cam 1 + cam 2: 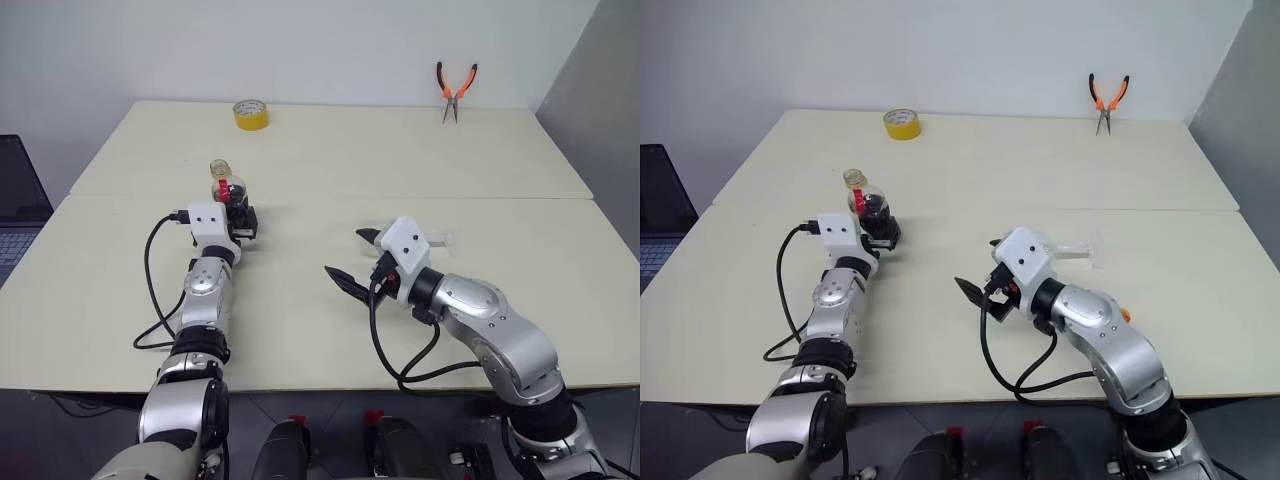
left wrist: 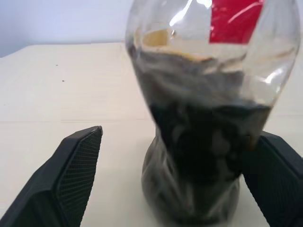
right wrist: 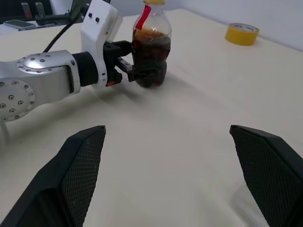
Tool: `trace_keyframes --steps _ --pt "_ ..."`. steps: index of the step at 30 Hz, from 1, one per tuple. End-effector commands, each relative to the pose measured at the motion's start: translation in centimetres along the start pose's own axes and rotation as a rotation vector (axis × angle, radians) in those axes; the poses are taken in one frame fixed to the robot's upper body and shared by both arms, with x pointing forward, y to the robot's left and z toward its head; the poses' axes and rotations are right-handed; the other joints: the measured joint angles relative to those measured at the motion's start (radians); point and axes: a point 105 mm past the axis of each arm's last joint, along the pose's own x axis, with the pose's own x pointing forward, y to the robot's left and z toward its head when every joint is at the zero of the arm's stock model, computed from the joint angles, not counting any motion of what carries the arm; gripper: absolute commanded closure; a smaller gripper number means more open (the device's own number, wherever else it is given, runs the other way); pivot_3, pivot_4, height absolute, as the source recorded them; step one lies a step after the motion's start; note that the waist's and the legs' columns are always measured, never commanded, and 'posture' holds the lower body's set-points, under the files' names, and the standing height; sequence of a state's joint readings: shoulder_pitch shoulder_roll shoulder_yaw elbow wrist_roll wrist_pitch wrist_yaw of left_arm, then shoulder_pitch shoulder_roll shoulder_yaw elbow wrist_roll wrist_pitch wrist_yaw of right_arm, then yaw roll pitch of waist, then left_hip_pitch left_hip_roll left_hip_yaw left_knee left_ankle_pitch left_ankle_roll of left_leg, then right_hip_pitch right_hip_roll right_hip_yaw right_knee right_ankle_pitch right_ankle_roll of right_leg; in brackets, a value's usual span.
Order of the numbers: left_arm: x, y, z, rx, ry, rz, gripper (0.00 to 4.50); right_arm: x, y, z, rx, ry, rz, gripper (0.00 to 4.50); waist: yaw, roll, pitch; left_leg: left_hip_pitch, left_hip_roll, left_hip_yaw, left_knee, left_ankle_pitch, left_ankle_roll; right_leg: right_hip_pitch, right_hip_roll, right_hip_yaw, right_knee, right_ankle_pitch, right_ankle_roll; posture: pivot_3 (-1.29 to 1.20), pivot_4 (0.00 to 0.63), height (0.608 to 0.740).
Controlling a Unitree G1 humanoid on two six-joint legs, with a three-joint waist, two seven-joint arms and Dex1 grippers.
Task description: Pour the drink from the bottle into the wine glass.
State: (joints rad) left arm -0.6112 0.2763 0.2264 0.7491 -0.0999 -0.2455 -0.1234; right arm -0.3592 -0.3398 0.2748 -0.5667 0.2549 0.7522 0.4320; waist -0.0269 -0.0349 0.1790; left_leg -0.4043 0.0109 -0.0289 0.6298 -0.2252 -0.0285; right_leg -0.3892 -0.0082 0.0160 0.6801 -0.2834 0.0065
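Note:
The bottle's opening [image 1: 220, 168] shows a see-through open ring, so the dark drink [image 1: 237, 192] will run straight out when I tilt the bottle.
The bottle [image 1: 230, 190] stands upright on the left half of the table, with an open mouth, a red neck label and dark drink [image 2: 199, 156] filling its lower body. My left gripper [image 1: 240, 214] reaches level around the bottle's lower part, open, with one finger [image 2: 71, 175] clearly off the plastic. In the middle of the table my right gripper [image 1: 346, 253] hovers open and holds nothing, pointing toward the bottle [image 3: 150, 52]. A faint clear shape, the wine glass [image 1: 440, 240], shows just behind the right wrist, mostly hidden.
A yellow tape roll [image 1: 250, 114] lies at the far left of the table [image 1: 400, 170]. Orange-handled pliers [image 1: 455, 92] lie at the far right. A laptop [image 1: 15, 200] sits beyond the table's left edge. Bare tabletop separates the two grippers.

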Motion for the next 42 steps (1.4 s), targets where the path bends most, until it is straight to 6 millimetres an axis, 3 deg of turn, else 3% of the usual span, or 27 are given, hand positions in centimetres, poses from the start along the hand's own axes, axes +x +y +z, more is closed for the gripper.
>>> trace_keyframes --steps 1,6,9,13,17,21,23,26,30,33,42 --pt "-0.7 -0.3 1.5 -0.005 -0.058 -0.016 0.01 -1.0 0.0 1.1 -0.034 -0.041 -0.012 0.0 0.0 0.0 0.0 0.0 0.0 0.0 0.0 0.0 0.0 0.0 0.0 0.0 0.0 0.0 0.0 0.0 0.15 0.74" --pt "-4.7 0.3 1.2 0.068 -0.047 -0.03 0.01 -2.8 -0.2 0.3 -0.043 -0.032 -0.048 0.0 -0.004 0.0 0.0 0.001 0.0 0.0 0.0 0.0 0.0 0.001 0.0 0.001 0.0 0.0 0.0 0.0 0.15 0.74" --pt "-7.3 -0.6 0.2 0.127 0.006 -0.076 0.01 -4.2 -0.7 -0.6 -0.049 -0.025 -0.097 0.0 -0.001 0.0 0.0 0.001 0.0 0.0 -0.001 0.0 0.0 0.001 0.0 0.001 0.0 0.0 0.0 0.0 0.15 0.74" --pt "-9.7 -3.1 0.1 0.146 0.018 -0.174 0.01 -6.3 -3.2 -3.1 -0.113 0.052 -0.276 0.0 0.009 0.0 0.0 0.003 0.0 0.0 0.0 0.0 0.0 0.003 0.0 0.001 -0.001 -0.003 0.005 0.0 0.15 0.74" --pt "-11.5 -8.9 1.5 0.151 -0.027 -0.49 0.01 -7.9 -6.7 -3.9 -0.407 0.15 -0.509 0.0 0.014 0.0 0.0 0.004 0.0 0.002 0.001 0.002 0.003 0.004 -0.001 0.001 -0.001 -0.002 0.006 0.0 0.15 0.74" --pt "-11.7 -12.1 3.2 0.078 -0.036 -0.714 0.01 -7.1 -7.4 -4.4 -0.626 0.216 -0.521 0.0 0.015 0.0 0.0 0.005 0.002 0.005 0.001 0.004 0.004 0.004 -0.001 0.001 0.0 -0.001 0.007 0.0 0.15 0.74" --pt "-11.0 -12.8 4.0 0.019 -0.021 -0.761 0.01 -6.5 -7.4 -4.7 -0.701 0.242 -0.492 0.0 0.015 0.0 0.0 0.006 0.003 0.005 0.001 0.004 0.003 0.003 0.001 0.0 0.0 -0.001 0.007 0.0 0.15 0.74" --pt "-10.5 -13.2 4.7 -0.023 -0.005 -0.808 0.01 -5.8 -7.4 -5.2 -0.824 0.273 -0.446 0.0 0.013 0.0 0.0 0.005 0.004 0.005 0.0 0.004 0.003 0.003 0.003 0.0 0.001 -0.001 0.006 0.0 0.15 0.74" --pt "-9.9 -13.9 6.5 -0.072 -0.007 -0.922 0.01 -4.9 -9.8 -6.4 -1.052 0.389 -0.476 0.0 0.006 0.0 0.0 0.002 0.001 0.006 0.0 0.004 0.002 0.001 0.003 0.002 0.0 -0.002 0.005 0.0 0.15 0.74" --pt "-10.2 -14.2 6.8 -0.064 -0.001 -0.98 0.01 -4.4 -10.7 -6.7 -1.168 0.428 -0.489 0.0 0.006 0.0 0.0 0.002 0.0 0.006 0.0 0.004 0.002 0.001 0.002 0.002 -0.001 -0.002 0.005 0.0 0.15 0.74" --pt "-10.1 -14.1 6.7 -0.06 -0.007 -0.961 0.01 -2.6 -12.3 -7.6 -1.264 0.482 -0.543 0.0 -0.001 0.0 0.0 0.004 0.001 0.005 0.0 0.004 0.002 0.002 -0.001 0.001 0.0 -0.002 0.005 0.0 0.15 0.74"
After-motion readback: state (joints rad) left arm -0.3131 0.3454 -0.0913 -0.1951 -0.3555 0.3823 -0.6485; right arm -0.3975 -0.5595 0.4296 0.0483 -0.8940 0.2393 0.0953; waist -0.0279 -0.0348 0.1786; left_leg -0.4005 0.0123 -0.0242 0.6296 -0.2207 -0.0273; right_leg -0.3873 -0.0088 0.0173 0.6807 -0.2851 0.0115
